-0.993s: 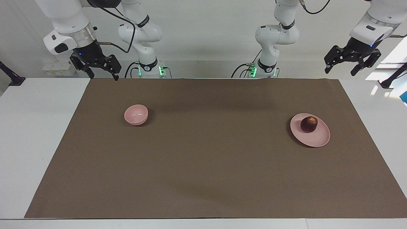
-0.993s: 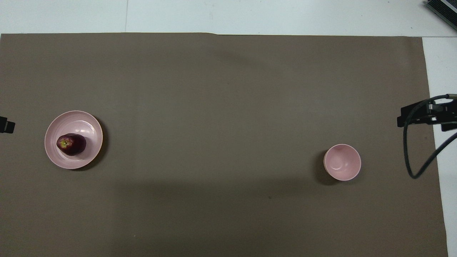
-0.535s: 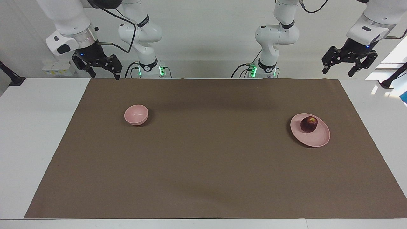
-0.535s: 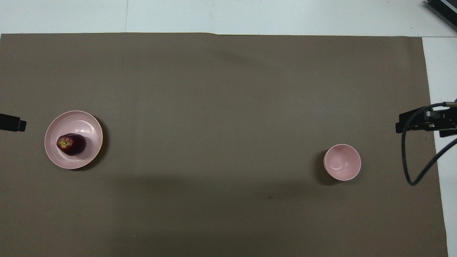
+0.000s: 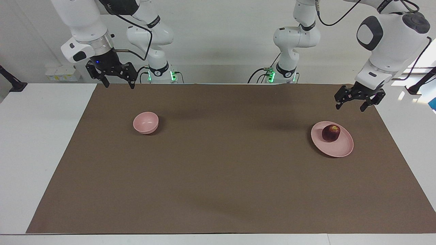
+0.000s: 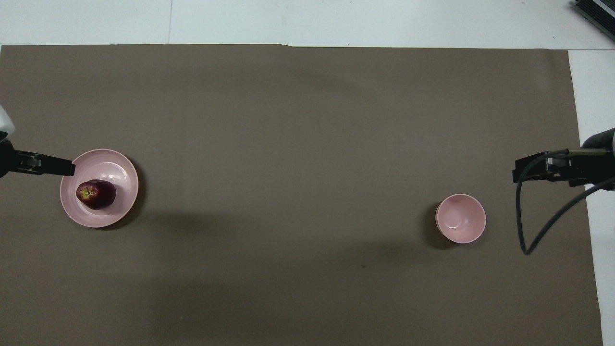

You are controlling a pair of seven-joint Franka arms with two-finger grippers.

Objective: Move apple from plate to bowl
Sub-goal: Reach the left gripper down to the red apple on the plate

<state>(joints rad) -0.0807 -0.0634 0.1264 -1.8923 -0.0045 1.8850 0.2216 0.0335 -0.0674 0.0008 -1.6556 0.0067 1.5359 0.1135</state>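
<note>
My left gripper is open and the dark red apple lies away from the plate's rim (image 6: 63, 199), so the gripper should carry on moving down until its fingers are on either side of the apple (image 6: 96, 194).
The dark red apple (image 5: 331, 132) lies on the pale pink plate (image 5: 341, 148) toward the left arm's end of the brown mat; both also show in the overhead view, the apple (image 6: 96, 194) on the plate (image 6: 117, 166). The small pink bowl (image 5: 145, 122) stands empty toward the right arm's end, and the overhead view shows the bowl (image 6: 460, 218) too. My left gripper (image 5: 349, 109) is open and empty, in the air over the mat beside the plate, its tip (image 6: 67, 167) at the plate's rim from above. My right gripper (image 5: 119, 86) is open and empty, raised over the mat's side edge at the right arm's end (image 6: 518, 173).
The brown mat (image 5: 218, 177) covers most of the white table (image 5: 34, 143). A black cable loop (image 6: 528, 240) hangs from the right arm beside the bowl. A dark object (image 6: 596, 12) sits at the table's corner farthest from the robots.
My left gripper has come down and moved in toward the plate. My right gripper has shifted a little inward toward the bowl. Apple, plate and bowl have not moved.
</note>
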